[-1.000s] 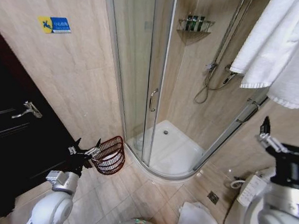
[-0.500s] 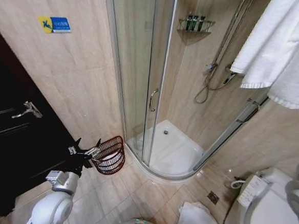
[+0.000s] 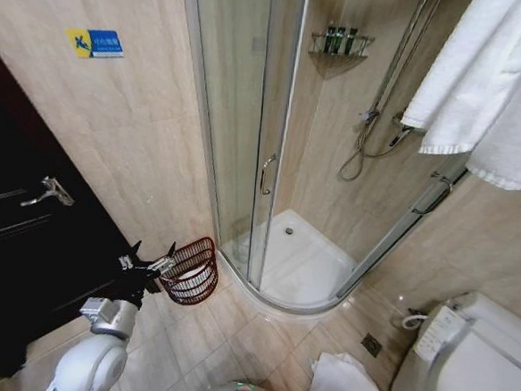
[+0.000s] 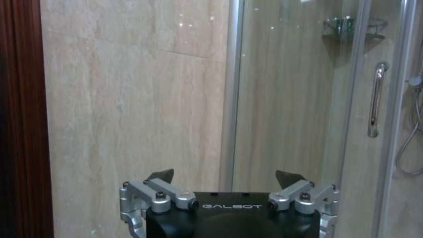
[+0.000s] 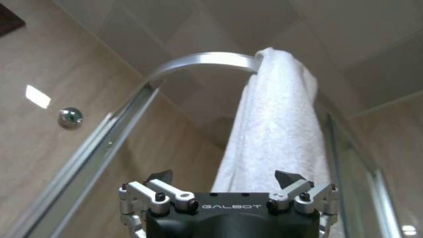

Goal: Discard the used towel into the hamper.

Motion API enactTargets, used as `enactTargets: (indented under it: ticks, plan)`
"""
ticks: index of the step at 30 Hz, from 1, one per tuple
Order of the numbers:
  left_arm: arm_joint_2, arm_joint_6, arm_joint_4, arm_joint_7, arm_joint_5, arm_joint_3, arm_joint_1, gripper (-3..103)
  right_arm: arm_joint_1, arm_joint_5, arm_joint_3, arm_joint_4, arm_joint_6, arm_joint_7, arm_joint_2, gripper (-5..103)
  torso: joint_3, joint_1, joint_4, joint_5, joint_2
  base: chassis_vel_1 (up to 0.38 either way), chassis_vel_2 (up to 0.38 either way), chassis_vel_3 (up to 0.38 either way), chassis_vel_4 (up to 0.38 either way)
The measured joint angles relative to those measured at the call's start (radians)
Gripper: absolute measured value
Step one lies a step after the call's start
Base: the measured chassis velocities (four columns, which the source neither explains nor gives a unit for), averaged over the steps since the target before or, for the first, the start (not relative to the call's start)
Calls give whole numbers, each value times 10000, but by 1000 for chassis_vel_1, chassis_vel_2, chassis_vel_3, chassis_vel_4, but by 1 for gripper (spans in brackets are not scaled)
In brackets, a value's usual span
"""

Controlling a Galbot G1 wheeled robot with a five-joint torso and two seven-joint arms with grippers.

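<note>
The white towel [image 3: 493, 86] hangs loosely over the curved top rail [image 5: 262, 60], so I expect it to slide off in one piece and sag in long folds when I pull.
A white towel [image 3: 487, 82] hangs at the upper right, draped over the shower's curved top rail [image 5: 198, 62]. In the right wrist view the towel [image 5: 278, 124] hangs just beyond my right gripper [image 5: 225, 177], which points up at it, open and holding nothing. The hamper [image 3: 191, 271], a reddish-brown wicker basket, stands on the floor by the shower door. My left gripper [image 3: 153, 249] is held well higher than the hamper's rim. It is open and empty, and in the left wrist view the left gripper [image 4: 225, 176] faces the tiled wall.
The glass shower enclosure [image 3: 272, 160] with its white tray [image 3: 300, 265] takes the middle. A toilet [image 3: 476, 372] stands at the lower right, and a white cloth [image 3: 345, 388] lies on the floor beside it. A dark door [image 3: 25, 233] is on the left.
My right arm has risen out of the head view at the right edge. The left arm, the hamper and the towel have not moved.
</note>
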Motion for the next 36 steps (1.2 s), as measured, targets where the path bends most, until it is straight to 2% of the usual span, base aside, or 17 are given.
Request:
enactTargets:
  ticks: [2, 4, 7, 8, 12, 16, 23, 27, 30, 31, 35, 36]
  plan:
    - [0, 0, 0, 0, 0, -1, 0, 100, 237, 15, 78, -202, -459, -259, -117, 100, 0, -1, -9, 5, 1, 0, 0, 0, 0]
    - [0, 0, 0, 0, 0, 0, -1, 100, 592, -64, -84, -388, -582, -126, -302, 100, 0, -1, -8, 5, 1, 0, 0, 0, 0]
    - [0, 0, 0, -1, 0, -1, 0, 100, 1789, 222, -337, -1151, -1028, -28, -1142, 100, 0, 0, -2, -3, 0, 0, 0, 0, 0]
    - [0, 0, 0, -1, 0, -1, 0, 100, 1789, 222, -337, -1151, -1028, -28, -1142, 100, 0, 0, -2, -3, 0, 0, 0, 0, 0]
    - [0, 0, 0, 0, 0, -1, 0, 100, 3448, 311, -1109, -2585, -688, -389, -2095, 100, 1, 1, -3, 3, 0, 0, 0, 0, 0]
    - [0, 0, 0, 0, 0, -1, 0, 100, 4312, 144, -1684, -3359, -343, -477, -2595, 100, 1, 1, -1, 3, 0, 0, 0, 0, 0]
    - [0, 0, 0, -1, 0, -1, -1, 100, 4713, 165, -2004, -4178, -28, -791, -3194, 100, 1, 0, -4, 3, 0, 0, 0, 0, 0]
    - [0, 0, 0, 0, 0, -1, -1, 100, 4947, 665, -2084, -4393, -246, -759, -3488, 100, 1, 0, -4, 0, 0, 0, 0, 0, 0]
    - [0, 0, 0, 0, 0, -1, -1, 100, 5111, 1951, -2118, -4564, -862, -471, -3840, 100, 0, 0, -4, -1, 0, 0, 0, 0, 0]
    - [0, 0, 0, 0, 0, -1, -1, 100, 5111, 1951, -2118, -4564, -862, -471, -3840, 100, 0, 0, -4, -1, 0, 0, 0, 0, 0]
    - [0, 0, 0, 0, 0, -1, 0, 100, 5591, 3263, -2161, -4617, -1473, -224, -4023, 100, 1, 1, -3, 1, 0, 0, 0, 0, 0]
    - [0, 0, 0, 0, 0, -1, 0, 100, 5591, 3263, -2161, -4617, -1473, -224, -4023, 100, 1, 1, -3, 1, 0, 0, 0, 0, 0]
